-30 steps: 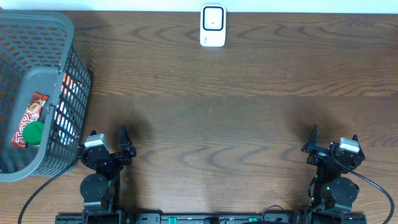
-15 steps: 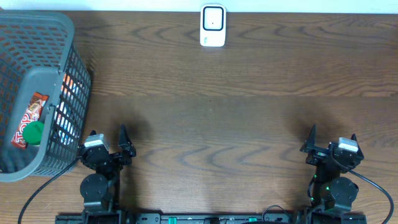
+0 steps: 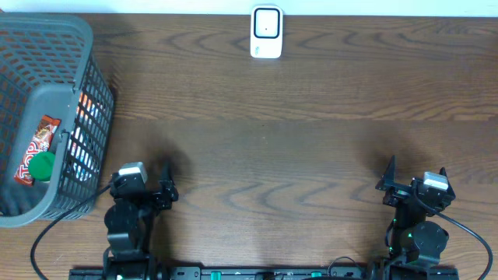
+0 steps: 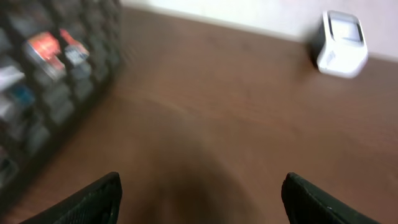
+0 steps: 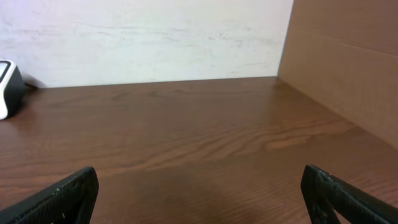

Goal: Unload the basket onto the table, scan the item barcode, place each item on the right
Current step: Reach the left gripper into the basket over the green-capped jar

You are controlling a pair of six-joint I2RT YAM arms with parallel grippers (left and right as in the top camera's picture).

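Note:
My left gripper is low, and the basket's mesh side [image 3: 87, 148] is between it and the green item [image 3: 41, 166]. Next, my left gripper goes up over the basket's rim and reaches down inside.
The white barcode scanner [image 3: 266, 32] stands at the table's far edge, centre; it also shows in the left wrist view [image 4: 341, 43] and at the left border of the right wrist view [image 5: 6, 79]. The items lie in a grey mesh basket [image 3: 58, 93] at the left: a red packet [image 3: 37, 148] and something green [image 3: 43, 165]. Packets show through the basket's mesh [image 4: 43, 45]. My left gripper [image 3: 152, 185] [image 4: 200, 180] is open and holds nothing, just right of the basket's near corner. My right gripper [image 3: 418, 173] [image 5: 200, 171] is open and holds nothing, near the front right.
Bare brown wood lies between the grippers and the scanner. A brown board wall [image 5: 348, 68] rises along the table's right side. A white wall runs behind the scanner. The left wrist view is blurred.
The left arm has swung, its wrist now turned slightly to the right, and its view is smeared by motion. The right arm has not moved.

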